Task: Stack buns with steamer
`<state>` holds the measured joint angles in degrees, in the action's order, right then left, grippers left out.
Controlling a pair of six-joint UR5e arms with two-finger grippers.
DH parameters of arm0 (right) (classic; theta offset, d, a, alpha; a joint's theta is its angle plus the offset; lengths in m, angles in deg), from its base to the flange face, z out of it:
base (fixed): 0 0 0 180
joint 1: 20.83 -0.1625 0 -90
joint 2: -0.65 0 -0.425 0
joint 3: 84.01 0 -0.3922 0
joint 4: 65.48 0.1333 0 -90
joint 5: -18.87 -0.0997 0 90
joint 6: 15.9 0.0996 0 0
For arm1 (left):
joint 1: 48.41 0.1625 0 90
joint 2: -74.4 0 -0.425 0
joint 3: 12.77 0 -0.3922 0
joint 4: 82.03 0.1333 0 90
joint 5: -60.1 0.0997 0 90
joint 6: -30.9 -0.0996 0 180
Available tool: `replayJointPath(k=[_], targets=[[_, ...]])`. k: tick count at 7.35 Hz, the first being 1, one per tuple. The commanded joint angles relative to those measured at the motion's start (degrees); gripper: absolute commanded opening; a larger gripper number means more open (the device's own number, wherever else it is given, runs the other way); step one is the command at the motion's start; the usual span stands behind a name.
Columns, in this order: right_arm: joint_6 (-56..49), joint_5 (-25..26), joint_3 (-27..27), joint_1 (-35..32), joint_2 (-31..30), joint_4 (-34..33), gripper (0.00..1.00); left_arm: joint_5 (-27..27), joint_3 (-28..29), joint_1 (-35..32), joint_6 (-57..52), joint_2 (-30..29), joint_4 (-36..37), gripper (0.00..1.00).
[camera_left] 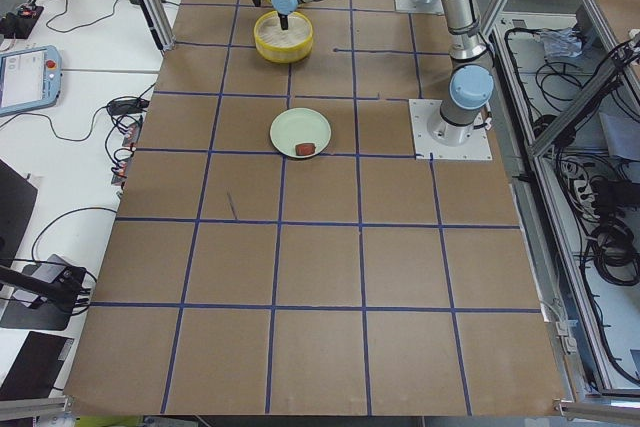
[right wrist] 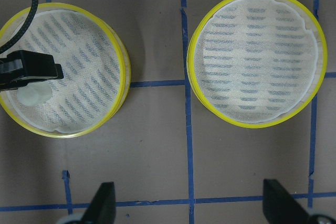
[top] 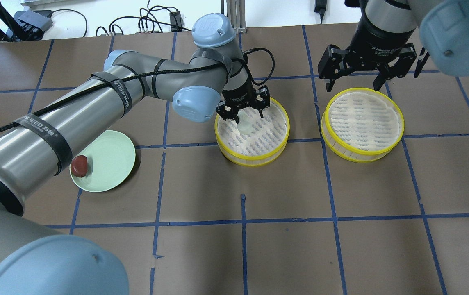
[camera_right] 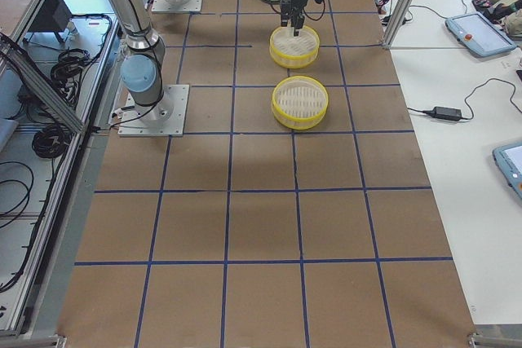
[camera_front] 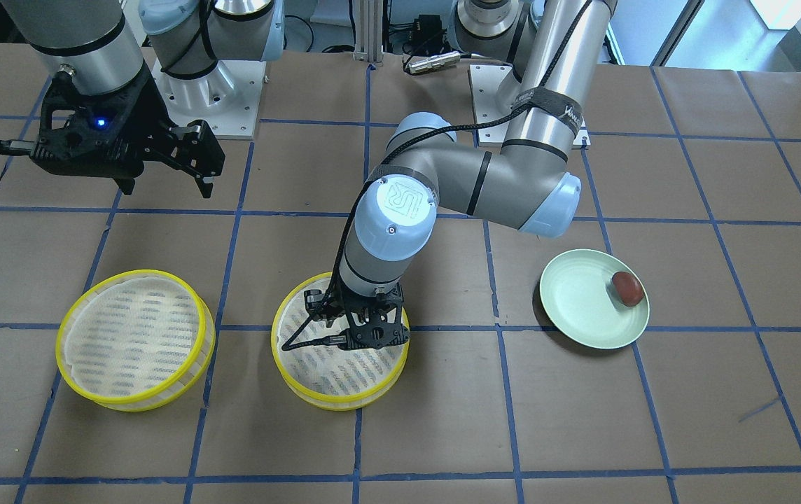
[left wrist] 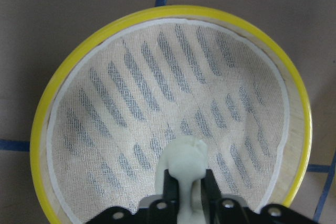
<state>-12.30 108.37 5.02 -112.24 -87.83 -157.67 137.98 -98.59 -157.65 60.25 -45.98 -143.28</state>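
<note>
The yellow rims (camera_front: 339, 397) are equally wide, so once I bring the second steamer (camera_front: 133, 339) over, it will sit on the middle steamer and keep the white bun hidden.
My left gripper (top: 242, 118) is shut on the white bun (top: 245, 127) and holds it low inside the middle steamer (top: 255, 162), a yellow-rimmed tray lined with white cloth. The left wrist view shows the white bun (left wrist: 185, 162) pinched between the fingers over the cloth of the steamer (left wrist: 79, 56). The reddish-brown bun (top: 79, 166) lies on the pale green plate (top: 109, 168). My right gripper (top: 355, 84) is open and empty, hanging above the far edge of the second steamer (top: 361, 157). Its wrist view shows both steamers and the white bun (right wrist: 34, 95).
The table is brown paper with a blue tape grid. The plate (camera_front: 582, 311) with the brown bun (camera_front: 627, 288) sits on the robot's left. The second steamer (camera_front: 134, 402) has nothing in it. Arm bases and cables are at the robot's edge.
</note>
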Motion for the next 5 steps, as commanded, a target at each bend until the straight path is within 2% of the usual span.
replayJointPath(k=[1, 3, 4, 5], targets=[[0.0, 0.1, 0.0, 0.0, 0.0, 0.0, 1.0, 0.0, 0.3, 0.0, -0.2, 0.3, 0.0, 0.82], [0.0, 0.1, 0.0, 0.1, 0.0, 0.1, 1.0, -0.1, 0.9, 0.0, -0.2, 1.0, -0.3, 0.84], [-0.4, 0.2, 0.0, 0.6, 0.1, 0.9, 1.0, 0.6, 1.4, 0.3, -1.6, 3.5, -1.2, 0.86], [-0.5, 0.2, 0.1, 1.2, 0.0, 0.9, 1.0, 1.1, 1.5, 2.0, -5.2, 7.6, -5.8, 0.87]])
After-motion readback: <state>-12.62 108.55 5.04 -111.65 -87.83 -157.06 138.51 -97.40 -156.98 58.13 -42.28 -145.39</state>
